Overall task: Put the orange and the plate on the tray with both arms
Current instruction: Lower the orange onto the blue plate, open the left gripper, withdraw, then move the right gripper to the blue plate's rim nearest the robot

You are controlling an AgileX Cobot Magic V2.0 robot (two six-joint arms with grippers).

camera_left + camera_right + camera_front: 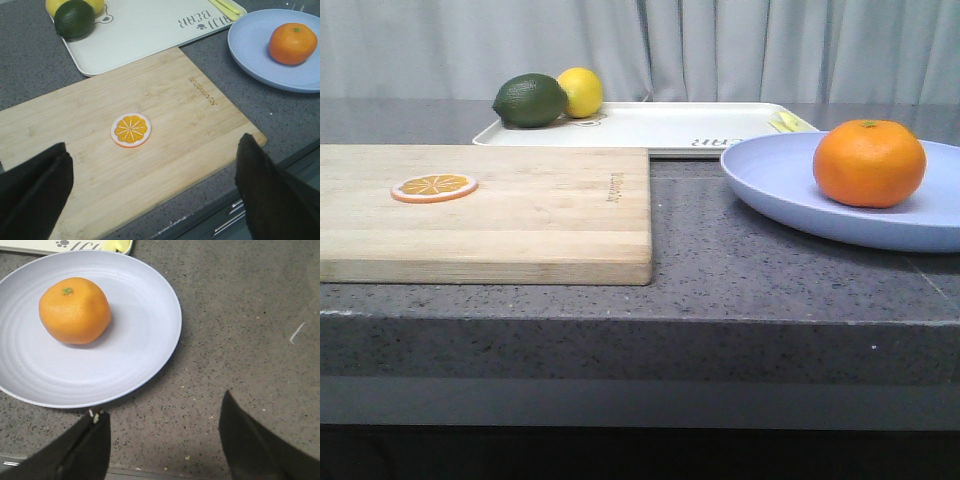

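I can see that the plate with the orange (870,165) is far from my left gripper, so next my right gripper grabs the plate's rim (159,369) and lifts both onto the tray.
The orange (869,162) sits on the lavender-blue plate (780,180) at the right of the counter; both also show in the right wrist view, the orange (75,310) on the plate (130,345). The white tray (660,125) with dark lettering lies at the back. My left gripper (152,165) is open and empty above the near edge of the wooden board. My right gripper (162,412) is open and empty over bare counter, just beside the plate's near rim. Neither gripper shows in the front view.
A wooden cutting board (520,215) with a flat orange slice (434,187) lies at the left. A dark green avocado (530,100) and a yellow lemon (581,91) sit at the tray's far left. A pale yellow-green item (788,122) lies at the tray's right end.
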